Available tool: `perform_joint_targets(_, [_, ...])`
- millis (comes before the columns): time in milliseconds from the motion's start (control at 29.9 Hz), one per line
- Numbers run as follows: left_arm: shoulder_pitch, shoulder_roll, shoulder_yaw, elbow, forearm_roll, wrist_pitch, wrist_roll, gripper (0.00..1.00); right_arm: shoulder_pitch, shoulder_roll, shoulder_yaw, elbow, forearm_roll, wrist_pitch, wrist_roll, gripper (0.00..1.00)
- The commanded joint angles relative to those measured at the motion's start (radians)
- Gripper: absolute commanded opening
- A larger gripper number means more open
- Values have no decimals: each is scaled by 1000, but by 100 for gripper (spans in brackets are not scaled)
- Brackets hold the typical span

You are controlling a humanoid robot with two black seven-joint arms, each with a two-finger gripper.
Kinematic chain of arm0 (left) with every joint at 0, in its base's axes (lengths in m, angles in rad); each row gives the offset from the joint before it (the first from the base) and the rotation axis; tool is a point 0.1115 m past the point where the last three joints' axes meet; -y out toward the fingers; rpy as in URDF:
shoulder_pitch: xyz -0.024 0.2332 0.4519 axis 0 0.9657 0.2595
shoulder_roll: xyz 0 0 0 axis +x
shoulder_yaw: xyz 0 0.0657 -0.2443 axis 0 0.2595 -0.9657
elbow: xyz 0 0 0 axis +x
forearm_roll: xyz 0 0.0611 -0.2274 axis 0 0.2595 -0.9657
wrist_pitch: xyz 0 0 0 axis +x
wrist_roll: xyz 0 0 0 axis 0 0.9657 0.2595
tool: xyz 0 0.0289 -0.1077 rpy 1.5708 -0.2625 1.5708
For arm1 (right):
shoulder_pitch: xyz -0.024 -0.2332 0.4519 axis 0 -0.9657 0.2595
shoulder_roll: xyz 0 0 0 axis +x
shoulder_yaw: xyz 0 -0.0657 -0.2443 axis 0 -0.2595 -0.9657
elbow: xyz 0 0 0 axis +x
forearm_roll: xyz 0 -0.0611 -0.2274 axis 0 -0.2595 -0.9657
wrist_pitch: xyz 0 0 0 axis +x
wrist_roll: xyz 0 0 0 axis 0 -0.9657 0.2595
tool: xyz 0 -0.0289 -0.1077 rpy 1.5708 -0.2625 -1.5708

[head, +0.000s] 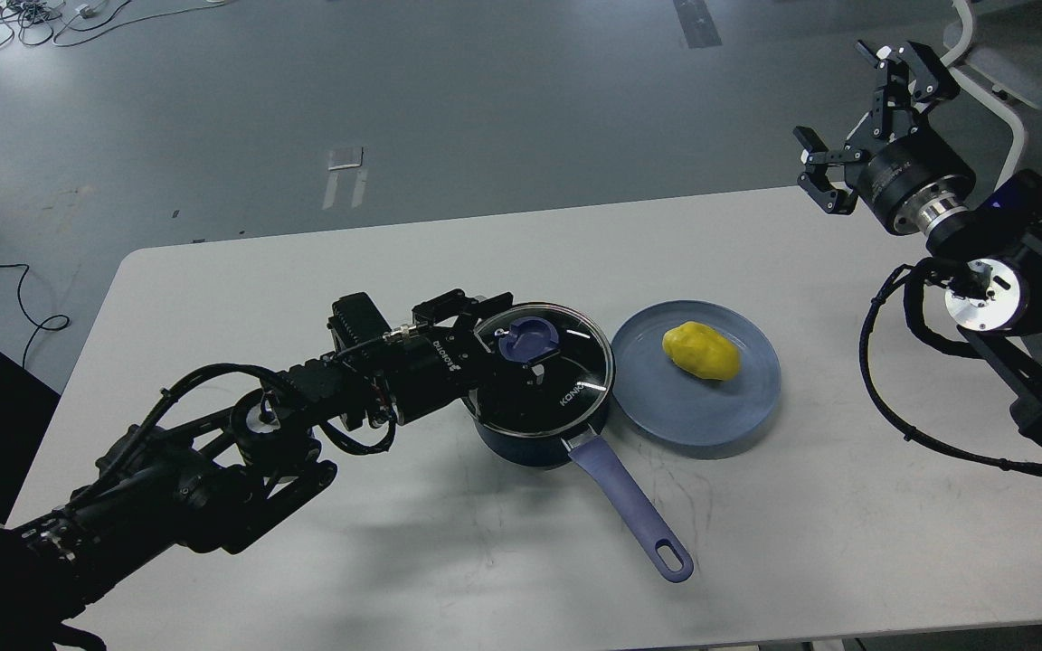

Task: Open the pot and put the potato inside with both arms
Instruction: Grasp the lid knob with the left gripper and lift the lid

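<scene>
Only plain dark can be seen through the glass lid [534, 403]. I should expect an empty pot [534, 446] when I take the lid off by its knob.
A dark blue pot [530, 438] with a glass lid [566, 375] and a blue knob [530, 336] stands mid-table. Its blue handle [634, 511] points to the front right. My left gripper [505, 342] is open at the lid's left side, its fingers on either side of the knob's left edge; whether they touch it I cannot tell. A yellow potato [701, 351] lies on a blue plate [666, 407] right of the pot. My right gripper [851, 113] is open and empty, high above the table's far right edge.
The white table [304, 561] reaches to the front and left of the pot. My right arm's thick joints and cable [982, 298] hang over the table's right side. Grey floor with cables lies beyond the far edge.
</scene>
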Motion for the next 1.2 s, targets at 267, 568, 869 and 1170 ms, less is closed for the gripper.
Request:
perform_joint_targets(267, [-1,15,41,-1,-9,4,-2,89,0,-1,-16,0,0,0,0,100])
perform_joint_targets(568, [-1,15,41,-5,-9,5,-2,39,-2,-3,-20,-1,0,0,0,100])
perform_joint_targets(869, [-1,35,41,-17,-9,5,-2,32,-2,-3,-20,-1,0,0,0,100])
perform_joint_targets(1170, [-3,106,41,-162,-164,-5,-2,33,-2,-3,-20,-1,0,0,0,100])
